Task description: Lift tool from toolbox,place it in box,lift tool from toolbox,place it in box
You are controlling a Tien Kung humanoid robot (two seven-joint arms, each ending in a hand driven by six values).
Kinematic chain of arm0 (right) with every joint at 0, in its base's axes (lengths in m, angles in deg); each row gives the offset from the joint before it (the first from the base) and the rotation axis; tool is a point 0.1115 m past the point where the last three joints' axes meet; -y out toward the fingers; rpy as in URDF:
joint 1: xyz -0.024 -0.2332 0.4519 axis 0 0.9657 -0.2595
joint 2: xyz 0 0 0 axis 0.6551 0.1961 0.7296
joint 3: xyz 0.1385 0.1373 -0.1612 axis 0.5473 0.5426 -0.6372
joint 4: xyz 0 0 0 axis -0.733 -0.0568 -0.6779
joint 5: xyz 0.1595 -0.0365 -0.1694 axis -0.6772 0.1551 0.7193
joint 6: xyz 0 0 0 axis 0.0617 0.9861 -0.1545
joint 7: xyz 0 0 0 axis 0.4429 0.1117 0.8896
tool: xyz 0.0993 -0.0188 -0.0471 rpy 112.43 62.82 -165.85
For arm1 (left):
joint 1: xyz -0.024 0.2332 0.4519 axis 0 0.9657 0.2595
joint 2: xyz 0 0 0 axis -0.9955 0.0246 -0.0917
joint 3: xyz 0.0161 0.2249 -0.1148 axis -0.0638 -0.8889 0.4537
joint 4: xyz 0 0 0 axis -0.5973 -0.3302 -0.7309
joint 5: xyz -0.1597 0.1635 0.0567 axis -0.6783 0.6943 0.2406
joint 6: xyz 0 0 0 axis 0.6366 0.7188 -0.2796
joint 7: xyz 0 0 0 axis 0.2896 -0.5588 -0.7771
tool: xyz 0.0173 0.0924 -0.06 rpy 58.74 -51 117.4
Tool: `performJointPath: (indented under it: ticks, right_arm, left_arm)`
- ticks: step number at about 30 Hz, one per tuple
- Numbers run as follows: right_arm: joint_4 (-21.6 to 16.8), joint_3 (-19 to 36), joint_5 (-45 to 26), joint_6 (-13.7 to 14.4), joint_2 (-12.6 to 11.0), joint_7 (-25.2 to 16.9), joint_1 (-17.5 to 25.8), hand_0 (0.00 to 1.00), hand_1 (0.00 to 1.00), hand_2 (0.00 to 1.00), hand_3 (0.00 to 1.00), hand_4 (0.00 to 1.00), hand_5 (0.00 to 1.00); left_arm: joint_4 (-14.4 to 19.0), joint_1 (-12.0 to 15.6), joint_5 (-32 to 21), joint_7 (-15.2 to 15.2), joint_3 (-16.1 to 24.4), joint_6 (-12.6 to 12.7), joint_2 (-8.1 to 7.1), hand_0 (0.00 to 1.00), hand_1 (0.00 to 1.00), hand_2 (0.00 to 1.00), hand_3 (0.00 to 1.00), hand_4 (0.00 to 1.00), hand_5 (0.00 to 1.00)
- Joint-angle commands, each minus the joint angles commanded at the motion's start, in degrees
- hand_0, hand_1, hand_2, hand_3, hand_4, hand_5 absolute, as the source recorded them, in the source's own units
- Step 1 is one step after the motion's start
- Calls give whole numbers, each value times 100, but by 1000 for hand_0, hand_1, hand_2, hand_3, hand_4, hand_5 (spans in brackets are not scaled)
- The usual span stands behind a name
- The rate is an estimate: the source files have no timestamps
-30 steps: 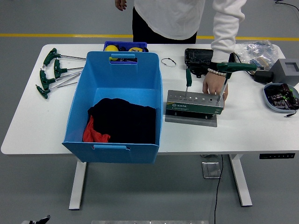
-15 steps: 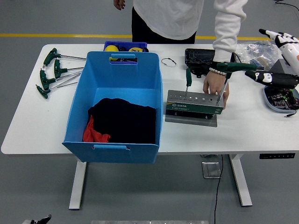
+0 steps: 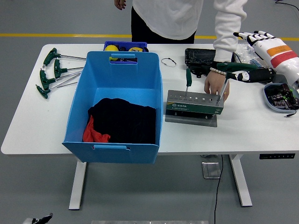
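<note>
The large wrench's shaft is leaning in the tool stand's hole (image 3: 219,97), so when I lift the wrench (image 3: 229,66), it will slide out and the stand will stay where it is.
A grey and green tool stand (image 3: 195,107) sits on the white table (image 3: 243,133), right of the big blue box (image 3: 117,105). Two green T-handle wrenches stand in it: a small one (image 3: 188,80) at the left and a large one (image 3: 227,68) at the right. My right hand (image 3: 256,51) comes in from the right with white fingers spread, beside the large wrench's handle, holding nothing. A person's hand (image 3: 215,85) rests on the stand's right end. The left hand just shows at the bottom-left corner of the view.
Several green T-handle wrenches (image 3: 52,72) lie at the table's left. The box holds black and red cloth (image 3: 119,119). A black case (image 3: 198,57), plastic bags (image 3: 254,49), a grey bowl (image 3: 280,97) and a small blue bin (image 3: 125,46) stand at the back and right.
My right hand has come in from the right edge and moved left, up to the large wrench's handle. The person's hand stays on the stand.
</note>
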Motion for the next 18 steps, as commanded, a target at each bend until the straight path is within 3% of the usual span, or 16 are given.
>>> performJointPath:
  ticks: [5,6,11,12,13,17,18]
  right_arm:
    - [485,-298,107,-184,220,192,-387,909,843,858,925,998,639]
    - [557,-351,146,-257,288,261,-462,863,751,745,857,998,644]
    - [565,-508,396,-708,469,586,-655,863,751,745,857,998,644]
    - [562,-554,428,-794,498,646,-699,802,688,664,799,998,661]
    - [572,-607,467,-877,537,711,-751,802,688,664,799,998,661]
    - [683,-780,541,-1054,681,895,-930,802,688,664,799,998,661]
    - [716,-808,532,-1064,706,921,-957,700,568,557,676,998,753]
  left_arm:
    - [0,-22,-26,3,-45,-1,-1,717,728,730,690,696,647]
    - [0,-26,-21,3,-51,-3,-3,717,728,730,691,696,645]
    - [0,-40,-24,11,-48,7,-3,717,728,730,691,696,645]
    - [0,-39,-12,12,-33,8,-3,715,727,730,691,696,645]
    - [0,-39,4,10,-18,9,-4,715,727,730,691,696,645]
    - [0,-51,46,-9,-16,3,-6,715,727,730,691,696,645]
    - [0,-52,44,-12,-21,1,-8,717,726,730,690,696,644]
